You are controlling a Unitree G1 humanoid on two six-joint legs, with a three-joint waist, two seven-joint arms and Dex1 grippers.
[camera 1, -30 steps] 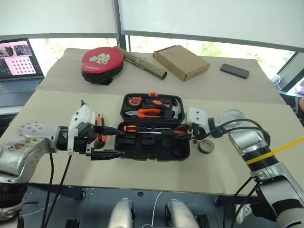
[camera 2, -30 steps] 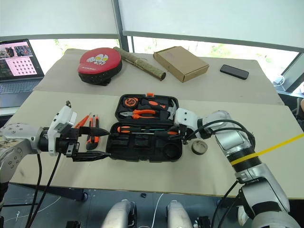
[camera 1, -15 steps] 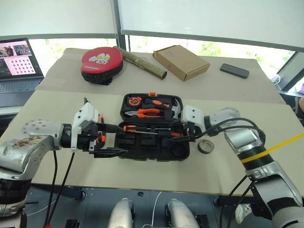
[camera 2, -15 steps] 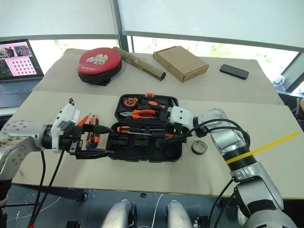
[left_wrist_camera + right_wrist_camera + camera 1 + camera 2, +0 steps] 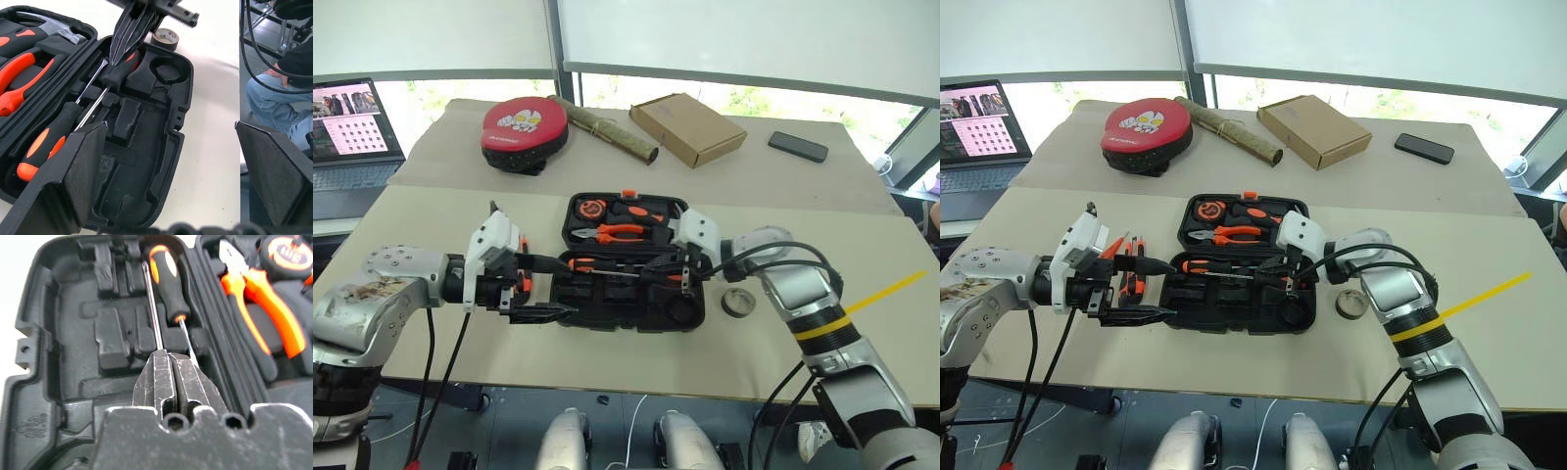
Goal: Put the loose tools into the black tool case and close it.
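Note:
A long moulded hollow is empty along the black tool case's front edge. The utility knife will come to rest flat there when I lower it.
The black tool case lies open at the table's middle. One black-and-orange screwdriver sits in its front half. A second one lies beside it, and my right gripper is shut with its tips down on that handle, only the shaft showing past them. My left gripper hovers open at the case's left end, nothing between its pads. More loose tools, orange and black, lie left of the case behind that gripper. The dark tape roll rests just right of the case.
Pliers, a hammer and a tape measure fill the case's lid half. Behind stand a red-and-black pad, a rolled bundle, a cardboard box, a phone and a laptop. A person's knee is beyond the table.
My right gripper has shifted left over the case's front half and its fingers have closed. The second screwdriver now lies in the case. The left arm moved a little to the right, towards the case.

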